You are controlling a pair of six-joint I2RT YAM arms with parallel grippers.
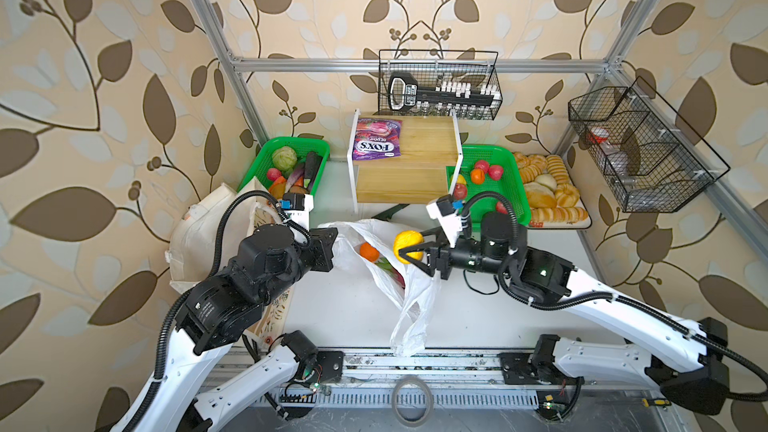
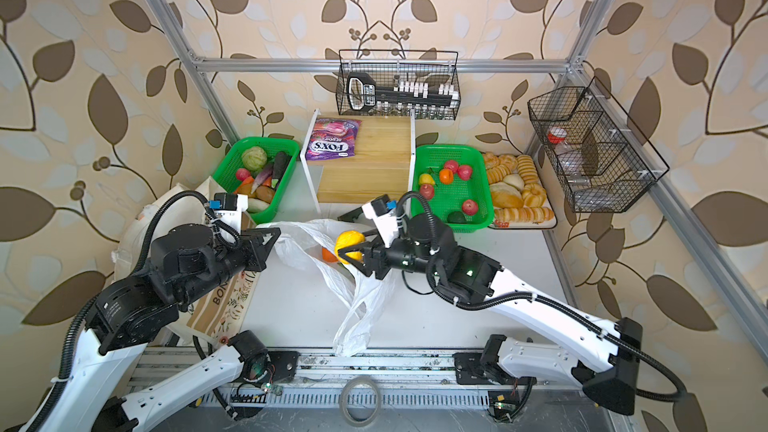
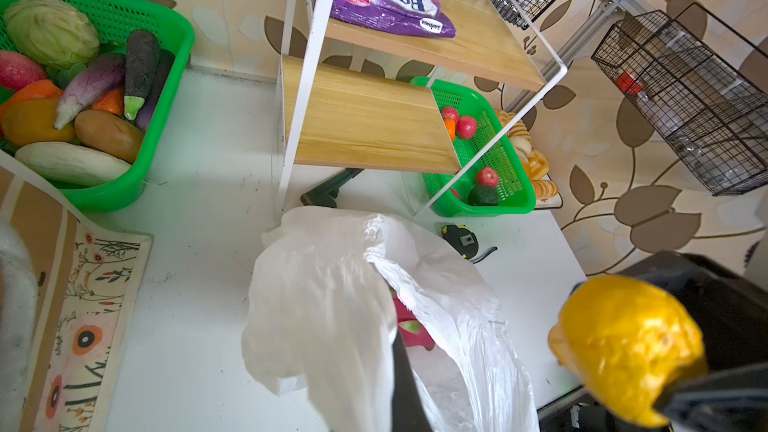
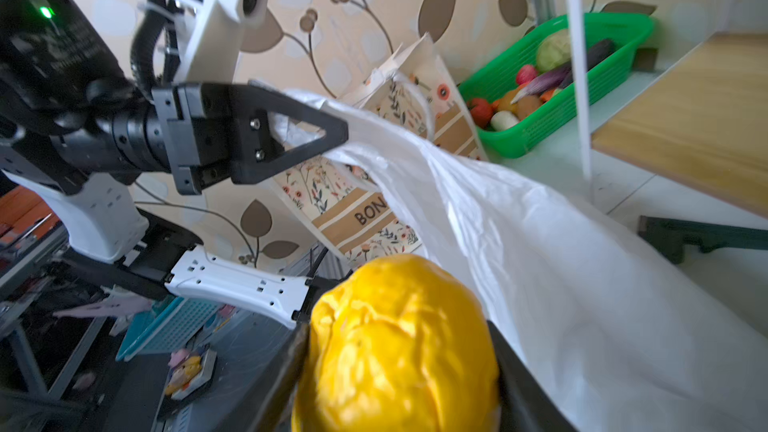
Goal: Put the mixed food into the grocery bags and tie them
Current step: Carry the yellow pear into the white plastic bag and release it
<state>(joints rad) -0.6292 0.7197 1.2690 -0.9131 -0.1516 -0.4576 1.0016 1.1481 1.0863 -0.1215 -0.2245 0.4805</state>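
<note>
The grocery bag's opening (image 1: 382, 266) is open beside the yellow pear. I should go on moving my right gripper toward the orange inside (image 1: 368, 252) and let the pear go there.
The white plastic grocery bag (image 1: 411, 297) lies in the middle of the table with its mouth held up. My left gripper (image 1: 334, 243) is shut on the bag's rim (image 4: 374, 135); a dark finger (image 3: 405, 388) shows against the film. Just above the bag's mouth, my right gripper (image 1: 405, 252) is shut on a yellow pear (image 1: 409, 243), which also shows in the right wrist view (image 4: 399, 347). An orange (image 1: 369, 252) and a pink dragon fruit (image 3: 411, 326) lie inside the bag. The floral canvas tote (image 1: 199, 234) stands at the left. A purple sweets packet (image 1: 377, 139) lies on the top shelf.
A wooden two-step shelf (image 1: 407, 176) stands at the back between two green baskets, one with vegetables (image 1: 286, 168) and one with fruit (image 1: 494, 176). A bread tray (image 1: 548, 189) is at the right. Wire baskets (image 1: 640, 147) hang on the frame. A tape measure (image 3: 463, 238) lies by the bag.
</note>
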